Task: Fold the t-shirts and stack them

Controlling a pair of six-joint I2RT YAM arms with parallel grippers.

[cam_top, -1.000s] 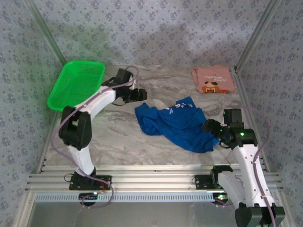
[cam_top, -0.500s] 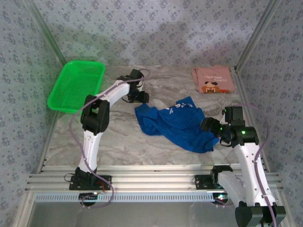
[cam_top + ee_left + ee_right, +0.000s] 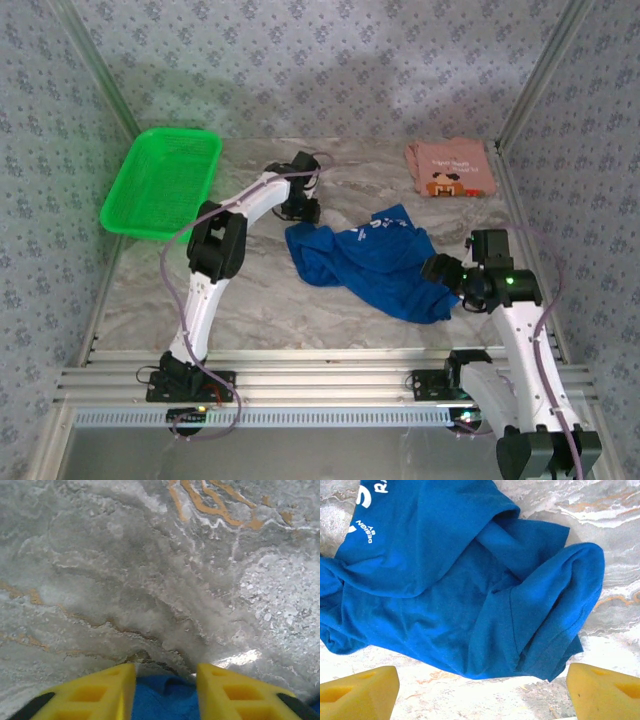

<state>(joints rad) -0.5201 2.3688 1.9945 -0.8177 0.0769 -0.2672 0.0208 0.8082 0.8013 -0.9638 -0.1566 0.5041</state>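
Observation:
The royal-blue t-shirt is lying in overlapping folds (image 3: 388,262). My left gripper and my right gripper should pick up its opposite ends (image 3: 436,304) and spread it out before folding.
The royal-blue t-shirt (image 3: 372,262) lies crumpled mid-table, white lettering up. My left gripper (image 3: 299,214) is down at its far left corner. In the left wrist view the yellow fingers (image 3: 112,690) stand close together, and a fold of the blue shirt (image 3: 165,700) fills the gap between them at my left gripper (image 3: 166,672). My right gripper (image 3: 441,272) hovers at the shirt's near right edge. Its jaws stand wide open at my right gripper (image 3: 482,674), with the blue cloth (image 3: 445,580) just beyond the fingertips. The salmon-pink t-shirt (image 3: 452,170) lies folded at the back right, cartoon print up.
A green mesh basket (image 3: 163,178) sits at the back left. Metal frame posts and patterned walls bound the marble table (image 3: 250,290) on three sides. Bare marble lies in front of and left of the blue shirt.
My left arm has swung right, away from the basket, to the blue shirt's far left corner, and its jaws have narrowed onto cloth. The right arm has hardly moved.

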